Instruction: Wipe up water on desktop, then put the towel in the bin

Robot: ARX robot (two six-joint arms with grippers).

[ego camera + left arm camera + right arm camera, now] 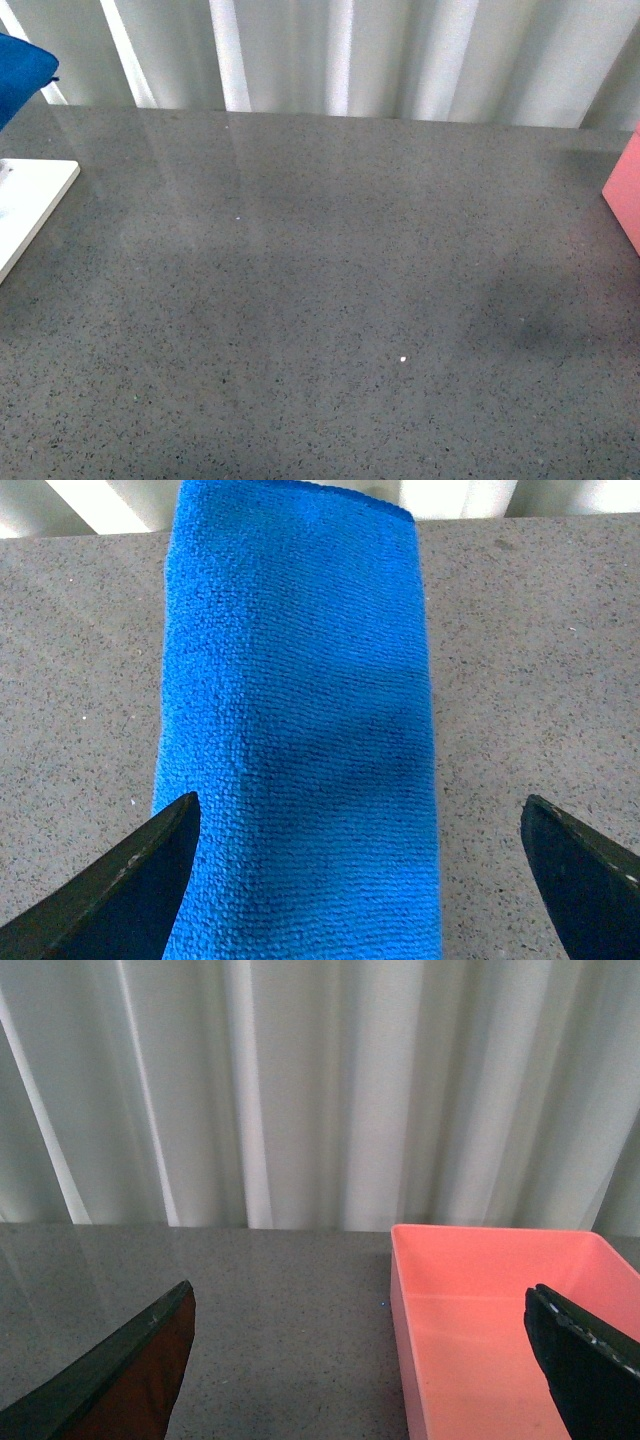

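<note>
I expect the blue towel [300,710] to fold over and crumple when I carry it into the pink bin, because it is soft, flexible cloth.
The blue towel [295,730] hangs in a long strip over a rack on the speckled grey desktop [530,680]. My left gripper [360,880] hovers open above its near end, one finger over the towel's edge, the other over bare desktop. In the front view only a corner of the towel [20,75] shows at the far left, and the desktop [330,290] fills the frame with no arm in sight. The pink bin [490,1330] sits on the desktop under my right gripper [360,1360], which is open and holds nothing. No water is discernible on the glossy surface.
A flat white board [30,205] lies at the desktop's left edge. The pink bin's corner [625,195] shows at the right edge of the front view. A white pleated curtain [350,55] hangs behind the desktop. A tiny white speck [403,359] lies on the near middle.
</note>
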